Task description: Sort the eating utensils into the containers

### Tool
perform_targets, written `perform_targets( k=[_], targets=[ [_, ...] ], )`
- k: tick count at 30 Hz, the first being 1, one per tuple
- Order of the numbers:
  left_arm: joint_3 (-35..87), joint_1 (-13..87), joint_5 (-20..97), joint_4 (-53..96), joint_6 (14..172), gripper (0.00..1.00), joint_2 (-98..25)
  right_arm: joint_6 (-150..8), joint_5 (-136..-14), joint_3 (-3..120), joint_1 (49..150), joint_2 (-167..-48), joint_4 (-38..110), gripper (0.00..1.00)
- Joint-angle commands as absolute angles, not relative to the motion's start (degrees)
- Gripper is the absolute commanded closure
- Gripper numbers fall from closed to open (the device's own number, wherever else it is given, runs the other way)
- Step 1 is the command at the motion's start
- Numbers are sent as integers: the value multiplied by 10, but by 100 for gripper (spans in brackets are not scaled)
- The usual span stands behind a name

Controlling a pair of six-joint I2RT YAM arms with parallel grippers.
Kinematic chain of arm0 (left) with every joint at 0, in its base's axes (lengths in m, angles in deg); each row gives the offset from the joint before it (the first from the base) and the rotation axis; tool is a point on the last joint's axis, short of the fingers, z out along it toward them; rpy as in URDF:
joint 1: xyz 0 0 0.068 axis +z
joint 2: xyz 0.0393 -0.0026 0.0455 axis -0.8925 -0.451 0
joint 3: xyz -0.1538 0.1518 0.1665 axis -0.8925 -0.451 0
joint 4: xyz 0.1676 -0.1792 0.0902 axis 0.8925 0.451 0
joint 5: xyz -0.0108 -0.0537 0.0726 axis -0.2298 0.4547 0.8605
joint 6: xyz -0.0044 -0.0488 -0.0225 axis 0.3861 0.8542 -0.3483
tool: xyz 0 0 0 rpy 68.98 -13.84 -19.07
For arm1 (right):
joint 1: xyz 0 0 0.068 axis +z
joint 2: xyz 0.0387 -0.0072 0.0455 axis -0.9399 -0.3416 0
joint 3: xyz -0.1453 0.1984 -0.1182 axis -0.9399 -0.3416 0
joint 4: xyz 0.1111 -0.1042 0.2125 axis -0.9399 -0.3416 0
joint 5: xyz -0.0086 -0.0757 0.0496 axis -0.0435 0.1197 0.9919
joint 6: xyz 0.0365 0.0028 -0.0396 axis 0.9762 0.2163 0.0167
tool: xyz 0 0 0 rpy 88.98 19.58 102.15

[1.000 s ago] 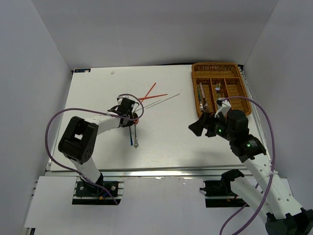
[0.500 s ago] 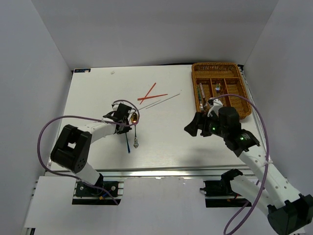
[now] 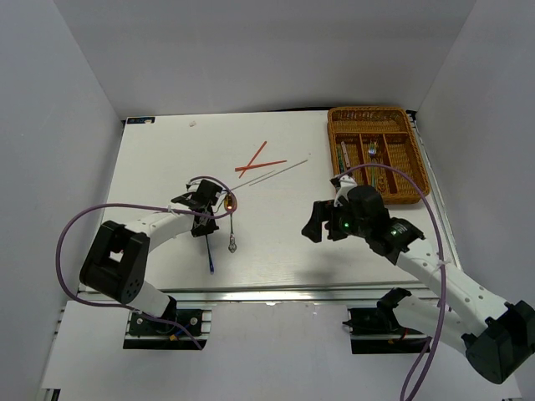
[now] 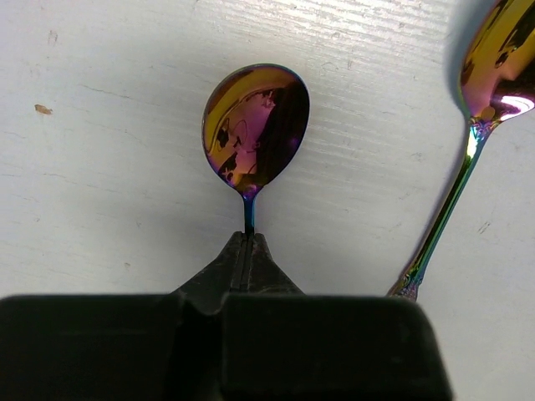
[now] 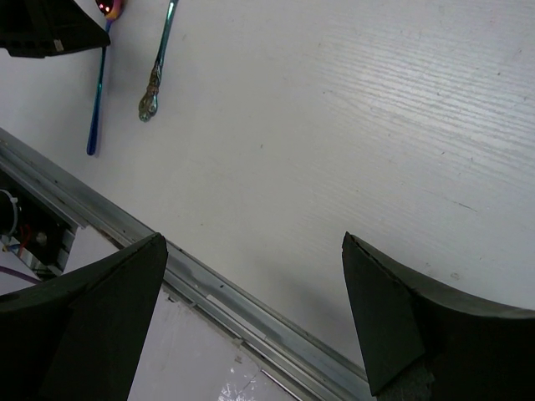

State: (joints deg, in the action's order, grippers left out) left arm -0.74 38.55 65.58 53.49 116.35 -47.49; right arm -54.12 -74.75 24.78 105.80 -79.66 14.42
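Note:
The wicker tray (image 3: 378,156) is far from my left gripper. My right gripper should take the held spoon by its blue handle (image 3: 210,255) and bring it to the tray.
My left gripper (image 3: 216,215) is shut on the neck of an iridescent purple/gold spoon (image 4: 255,129), low over the white table. The spoon's blue handle (image 3: 214,255) trails toward the near edge. A second iridescent spoon (image 3: 232,236) lies just right of it and also shows in the left wrist view (image 4: 468,142). My right gripper (image 3: 316,224) is open and empty over the table's middle right; both spoon handles show in its view, the blue one (image 5: 96,100) left of the other (image 5: 157,71). The wicker tray (image 3: 368,111) at the far right holds several utensils. Red chopsticks (image 3: 253,159) and silver chopsticks (image 3: 280,173) lie at centre back.
The table's metal front rail (image 5: 251,313) runs just below my right gripper's open fingers (image 5: 401,326). White walls enclose the table on the left, back and right. A purple cable (image 3: 84,219) loops beside the left arm.
My left gripper has drawn the held spoon toward the near edge and slightly left. My right arm has swung left, away from the wicker tray. The second spoon has not moved.

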Motion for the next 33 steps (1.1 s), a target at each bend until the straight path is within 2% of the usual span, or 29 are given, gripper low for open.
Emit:
perform_targets(
  k=[1,9,17,23,26,30,33],
  targets=[
    [-9,387,667,538,1161,100,-460,-542,-772,263,1082,-812,168,11],
    [-39,387,639,516,1174,100,-508,-541,-796,274,1116,-829,167,11],
    [-38,387,622,534,1185,81,-519,-548,-812,288,1122,-822,145,11],
    [-42,387,605,536,1183,76,-536,-551,-817,292,1123,-810,139,11],
    [-43,387,604,535,1183,78,-544,-553,-818,294,1123,-806,132,11],
    [-48,387,593,527,1184,99,-551,-555,-813,289,1123,-799,132,11],
    [-53,387,579,514,1181,100,-545,-558,-780,275,1123,-792,159,11]
  ],
)
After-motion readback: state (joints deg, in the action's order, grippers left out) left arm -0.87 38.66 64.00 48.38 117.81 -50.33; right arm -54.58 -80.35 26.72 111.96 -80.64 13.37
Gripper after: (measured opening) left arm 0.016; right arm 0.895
